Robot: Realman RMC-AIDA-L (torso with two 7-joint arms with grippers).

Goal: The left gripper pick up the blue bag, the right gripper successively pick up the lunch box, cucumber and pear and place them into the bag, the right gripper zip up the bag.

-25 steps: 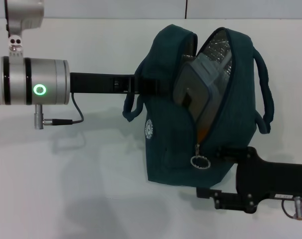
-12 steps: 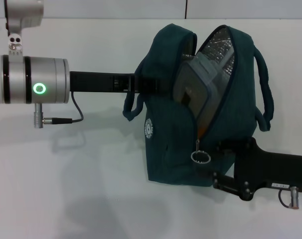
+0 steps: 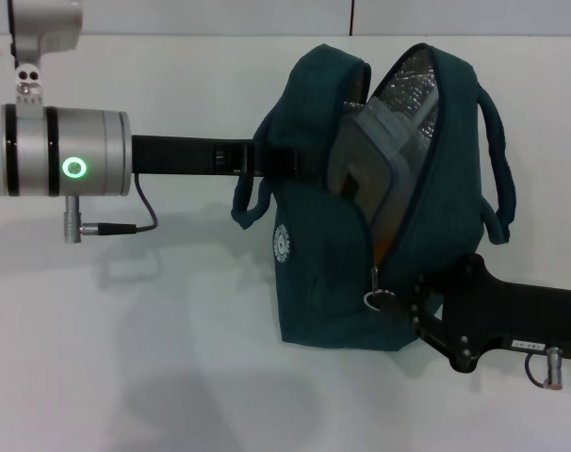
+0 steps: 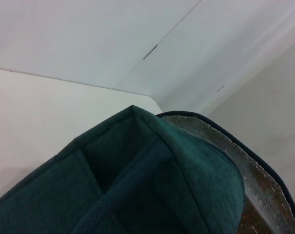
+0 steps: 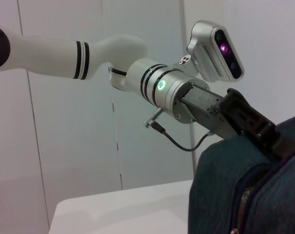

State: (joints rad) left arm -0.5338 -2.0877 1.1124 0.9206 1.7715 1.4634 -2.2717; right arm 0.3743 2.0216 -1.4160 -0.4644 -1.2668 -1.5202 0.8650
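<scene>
My left gripper is holding the bag's opening (image 3: 391, 155) wide. Next, I let go of the bag's upper edge (image 3: 312, 118) and move away, so the sides of the opening come together as my right gripper zips up.
The blue bag (image 3: 314, 282) stands upright on the white table, its top open and its silver lining (image 3: 413, 89) showing. The lunch box (image 3: 366, 169) sits tilted inside the opening. Cucumber and pear are hidden. My left gripper (image 3: 267, 160) is shut on the bag's left upper edge; the right wrist view shows its black fingers (image 5: 257, 129) clamped on the fabric (image 5: 225, 195). My right gripper (image 3: 399, 303) is at the bag's lower right, shut on the zipper pull ring (image 3: 376, 299) at the low end of the zip. The left wrist view shows bag fabric (image 4: 138, 185) and silver lining, with white walls behind.
The white table (image 3: 172, 377) stretches under and around the bag, with a wall behind it. My left arm's silver wrist (image 3: 59, 168) and its cable (image 3: 125, 226) reach in from the left. The right arm's black body (image 3: 521, 320) lies at the lower right.
My right gripper has moved up and left to the zipper pull. The ring has turned from flat-on to edge-on and risen slightly. The left arm and bag have held still.
</scene>
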